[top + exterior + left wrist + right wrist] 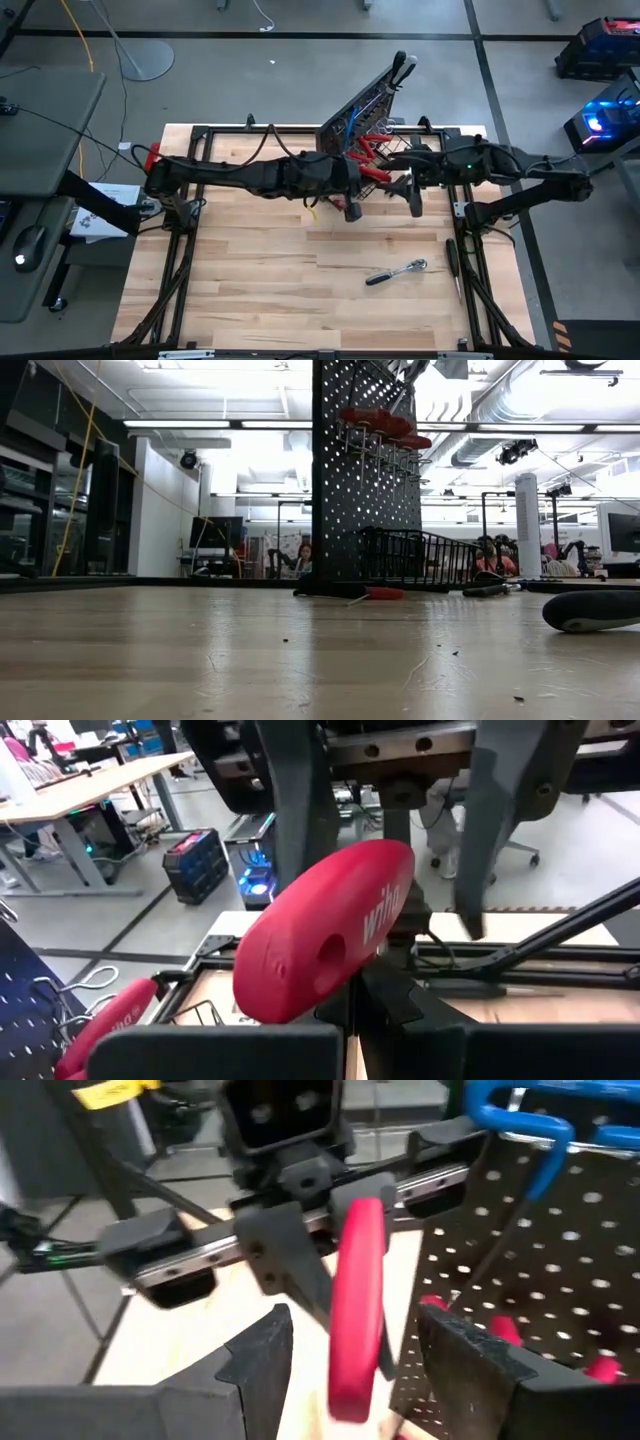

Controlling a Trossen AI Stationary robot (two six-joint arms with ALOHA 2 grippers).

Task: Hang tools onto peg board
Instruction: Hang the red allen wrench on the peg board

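The red-handled tool [357,1310] will keep sticking out beside the hung red handles [506,1330] when I hang it, because they stick out from the peg board.
The peg board [362,108] stands upright at the table's far middle, with red-handled tools [375,422] and a blue T-handle key [510,1120] hanging on it. In front of it my left gripper [352,195] is shut on a red-handled tool [325,935], held high above the table. My right gripper [355,1360] faces it, open. Its fingers [262,1352] stand on either side of the red handle [357,1300] with a gap on each side. A chrome ratchet [397,271] lies flat on the table, near right. My left gripper holds the red-handled tool below its handle; its own fingers [220,1055] hide the place of contact [345,1005]. The fingers reach nearly level from the table's left. The handle sticks up tilted beyond them, clear of the table.
A black wire basket [420,555] sits at the board's foot, with a red screwdriver [380,593] lying on the table beside it. A black-handled tool [590,610] lies near the right edge. The near half of the table [250,290] holds only the ratchet and the black-handled tool.
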